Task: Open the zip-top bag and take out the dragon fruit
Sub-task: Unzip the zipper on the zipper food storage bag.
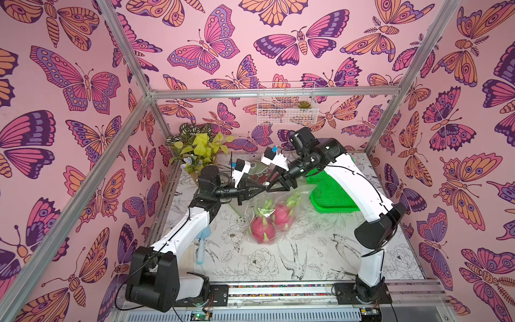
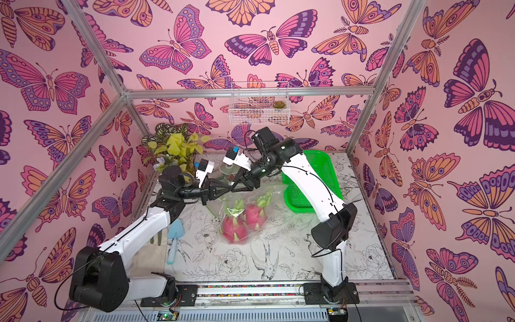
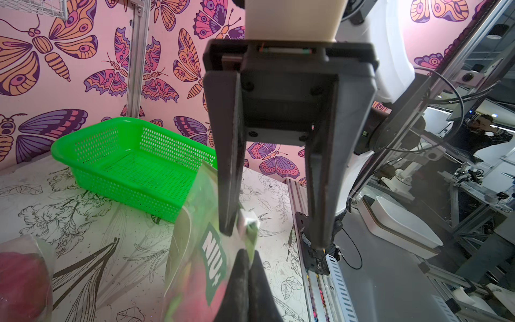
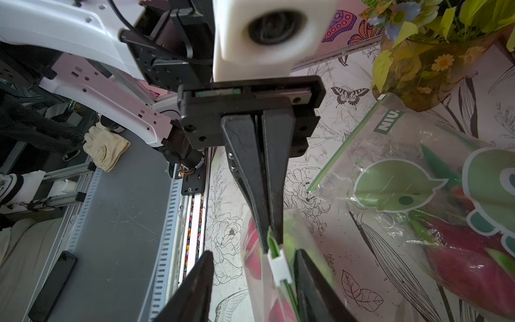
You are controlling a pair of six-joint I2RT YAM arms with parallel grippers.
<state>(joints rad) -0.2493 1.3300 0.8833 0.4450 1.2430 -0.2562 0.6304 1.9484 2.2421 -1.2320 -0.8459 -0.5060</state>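
My right gripper should straighten its open fingers and pinch the white slider point(image 4: 280, 269), which sits slanted and off-center in them, before it pulls the slider along the bag's zip strip point(image 4: 291, 299).
A clear zip-top bag point(image 1: 274, 207) with green print hangs by its top edge from my left gripper point(image 1: 264, 189), which is shut on the green zip strip point(image 4: 274, 248). Two magenta dragon fruit point(image 1: 261, 229) with green-tipped scales sit low in it in both top views. My right gripper point(image 4: 253, 252) faces the left one tip to tip and is open, with the bag's white slider point(image 4: 278, 266) between its fingers. A second printed bag point(image 4: 404, 156) lies on the table behind, holding a redder dragon fruit point(image 4: 468, 264).
A green perforated basket point(image 1: 328, 202) stands at the back right under my right arm. A yellow-green potted plant point(image 1: 199, 150) fills the back left corner. A blue trowel point(image 1: 202, 246) lies by the left arm. A white wire basket point(image 1: 287, 107) hangs on the back wall.
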